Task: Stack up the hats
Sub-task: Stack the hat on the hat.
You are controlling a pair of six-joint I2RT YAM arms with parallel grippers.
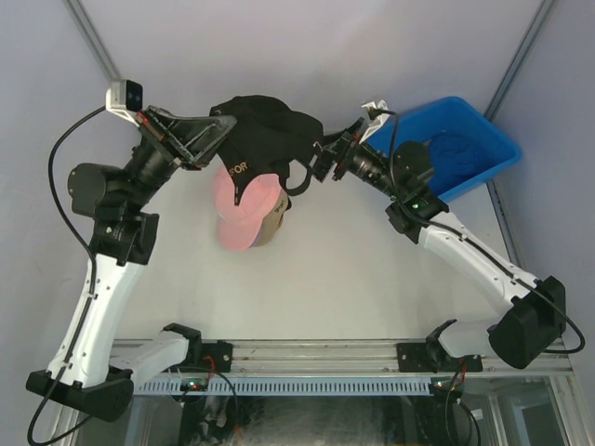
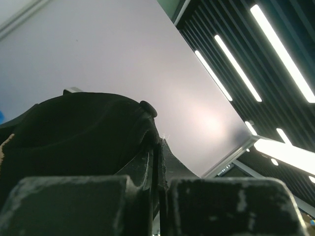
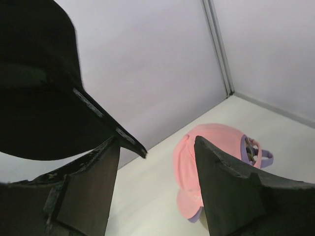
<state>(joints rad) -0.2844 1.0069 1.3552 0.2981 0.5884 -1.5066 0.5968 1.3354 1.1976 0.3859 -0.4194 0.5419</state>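
The robot's left gripper is pinching the black hat's top [image 1: 245, 126], so its right gripper should take hold of the hat's back before the left gripper opens and goes to the hat's brim.
A black hat [image 1: 265, 125] with lettering hangs in the air over a stack of hats on the table. My left gripper [image 1: 221, 130] is shut on its left edge. In the left wrist view the black fabric [image 2: 83, 132] is pinched between the closed fingers of the left gripper [image 2: 157, 196]. My right gripper [image 1: 323, 156] stands open at the black hat's right side. In the right wrist view the right gripper [image 3: 156, 142] has nothing between its fingers, and the black hat [image 3: 34, 98] hangs at upper left. A pink hat [image 1: 244, 209] [image 3: 216, 135] tops the stack, with purple [image 3: 266, 156] and tan [image 1: 272, 223] edges showing beneath it.
A blue plastic bin [image 1: 493, 139] stands at the back right, behind the right arm, with a blue hat [image 1: 456, 149] inside. White enclosure walls close off the back and sides of the table.
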